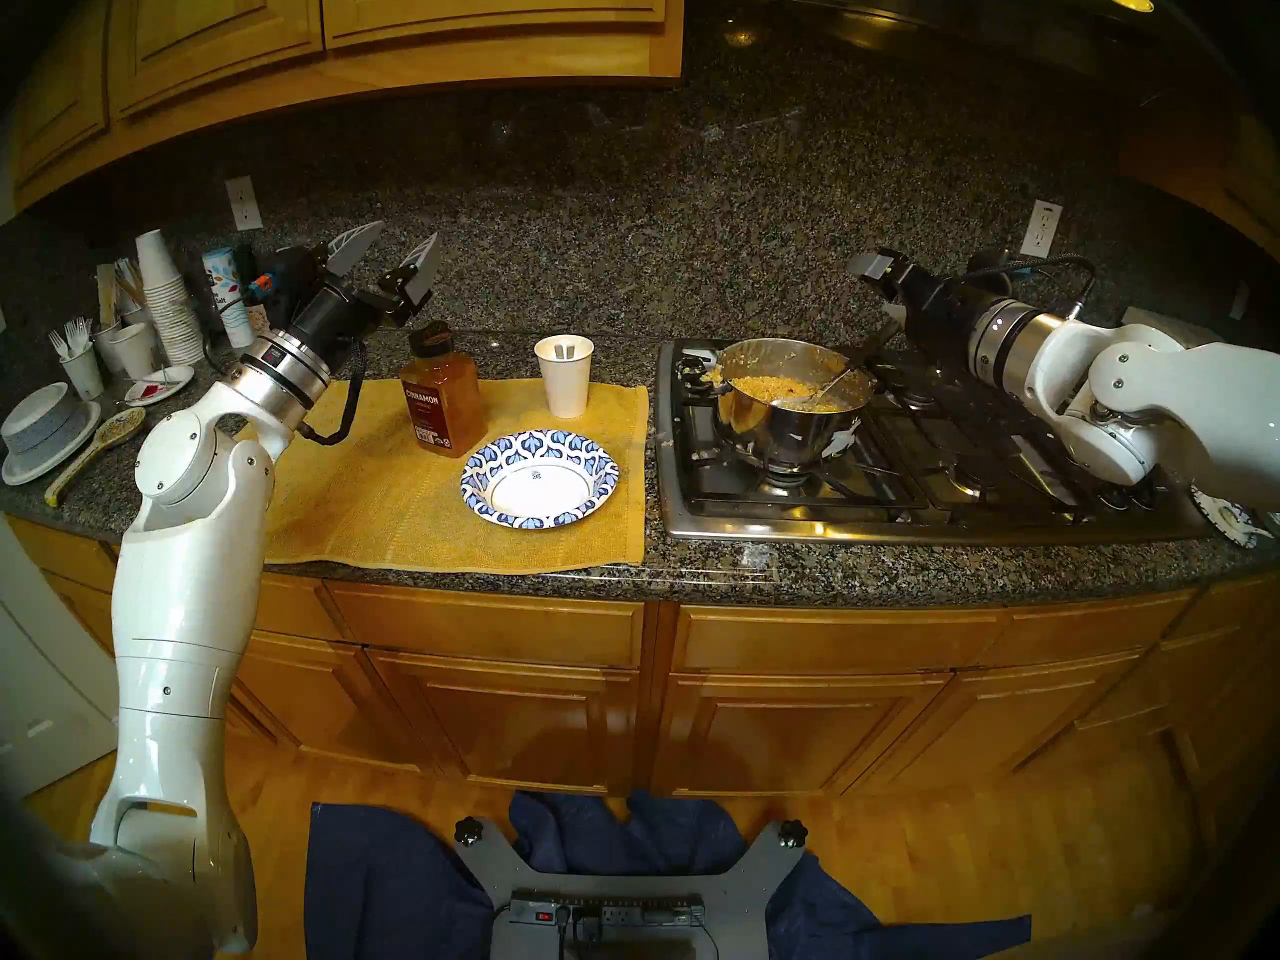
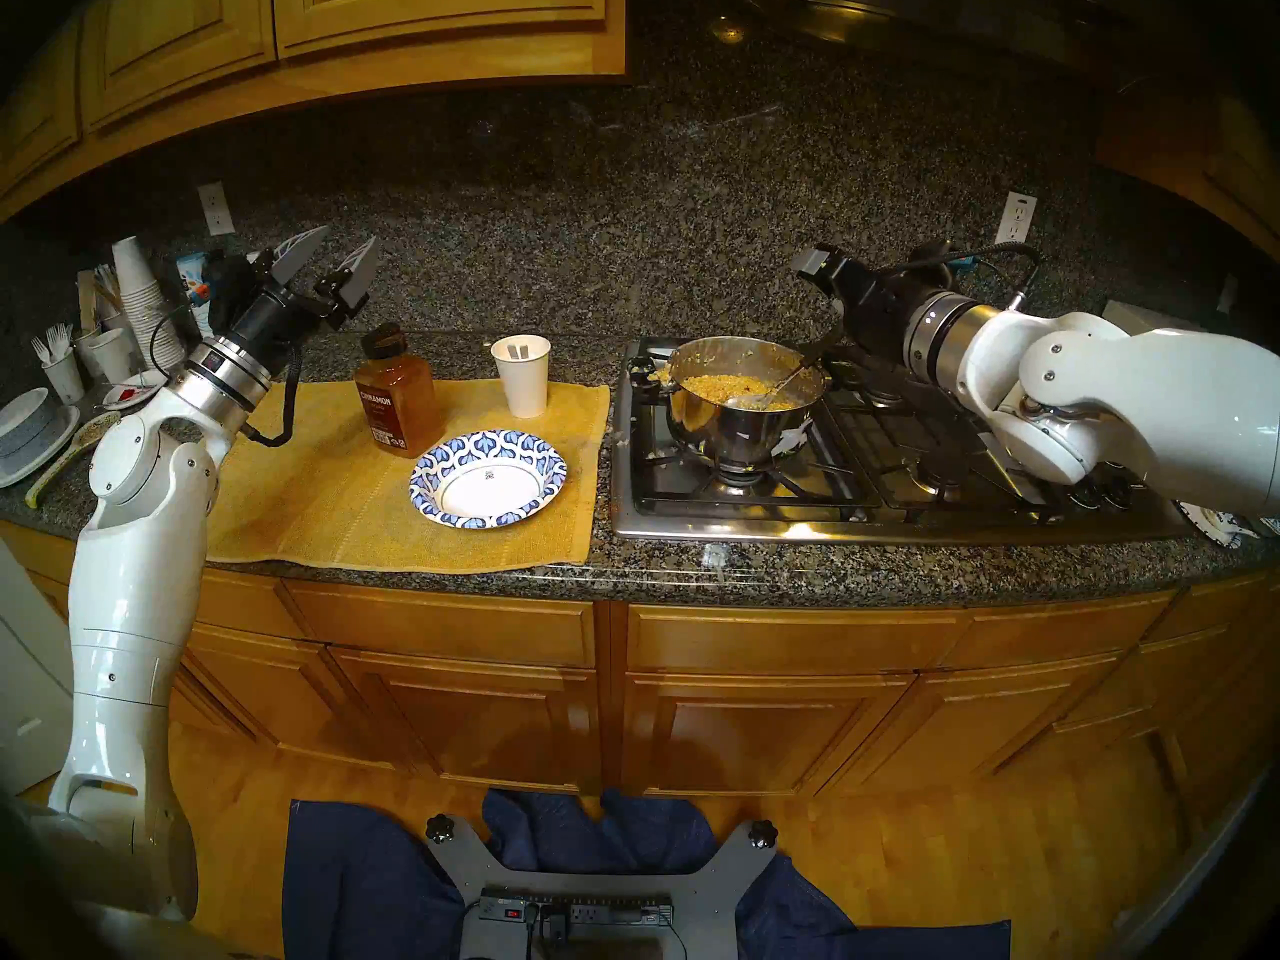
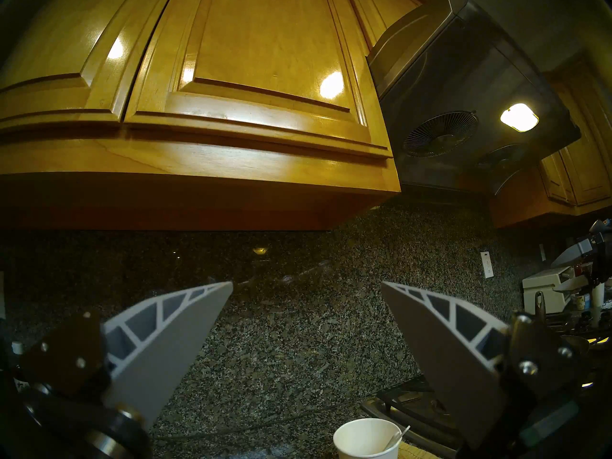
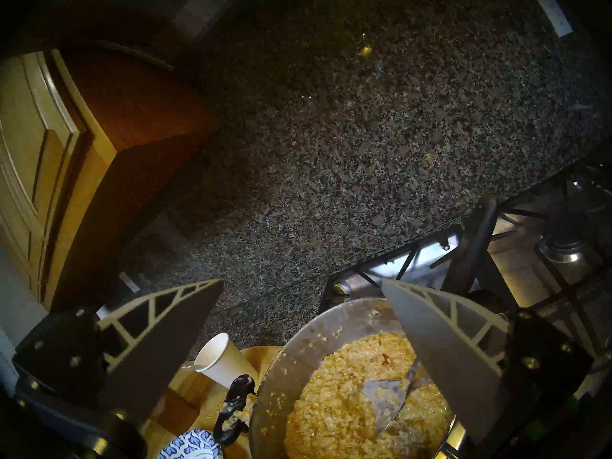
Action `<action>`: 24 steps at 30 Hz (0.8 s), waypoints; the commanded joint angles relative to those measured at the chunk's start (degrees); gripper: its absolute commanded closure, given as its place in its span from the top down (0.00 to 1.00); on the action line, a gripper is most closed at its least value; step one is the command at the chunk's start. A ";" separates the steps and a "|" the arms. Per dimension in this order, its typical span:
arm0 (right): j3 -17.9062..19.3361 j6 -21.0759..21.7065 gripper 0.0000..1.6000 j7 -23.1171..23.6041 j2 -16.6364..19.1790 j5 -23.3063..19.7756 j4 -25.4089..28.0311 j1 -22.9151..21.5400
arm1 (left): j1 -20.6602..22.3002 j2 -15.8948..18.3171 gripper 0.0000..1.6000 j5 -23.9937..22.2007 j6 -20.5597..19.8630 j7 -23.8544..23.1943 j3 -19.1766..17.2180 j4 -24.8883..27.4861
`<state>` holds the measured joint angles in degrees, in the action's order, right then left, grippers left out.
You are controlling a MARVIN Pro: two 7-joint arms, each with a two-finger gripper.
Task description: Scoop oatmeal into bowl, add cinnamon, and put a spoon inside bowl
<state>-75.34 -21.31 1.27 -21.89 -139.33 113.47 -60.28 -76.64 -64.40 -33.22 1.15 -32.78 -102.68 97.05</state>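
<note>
My gripper will tip the ladle over the bowl, and the oatmeal will then land in a heap, because lumpy clumps stick to the pot's side.
Tan, lumpy oatmeal fills a steel pot on the stove, with a metal ladle resting in it. The ladle's dark handle points back right. The blue-and-white paper bowl stands empty on a yellow cloth. The cinnamon bottle stands upright behind it to the left. The white spoon stands in a white paper cup. My left gripper is open and empty, raised behind the bottle. My right gripper is open and empty above the pot's far side, near the ladle handle.
The yellow cloth covers the granite counter left of the stove. At far left are stacked paper cups, stacked grey bowls, a speckled spoon and a cup of forks. Wall cabinets and a range hood hang overhead.
</note>
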 commanded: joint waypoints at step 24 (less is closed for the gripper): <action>1.98 -2.75 1.00 1.06 -1.02 -1.74 -3.18 1.46 | 1.74 0.05 1.00 -0.51 0.44 -0.02 -0.29 1.30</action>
<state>-75.58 -23.08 2.20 -22.90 -140.47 110.24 -56.90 -76.64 -64.38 -33.25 1.16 -32.75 -102.66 97.05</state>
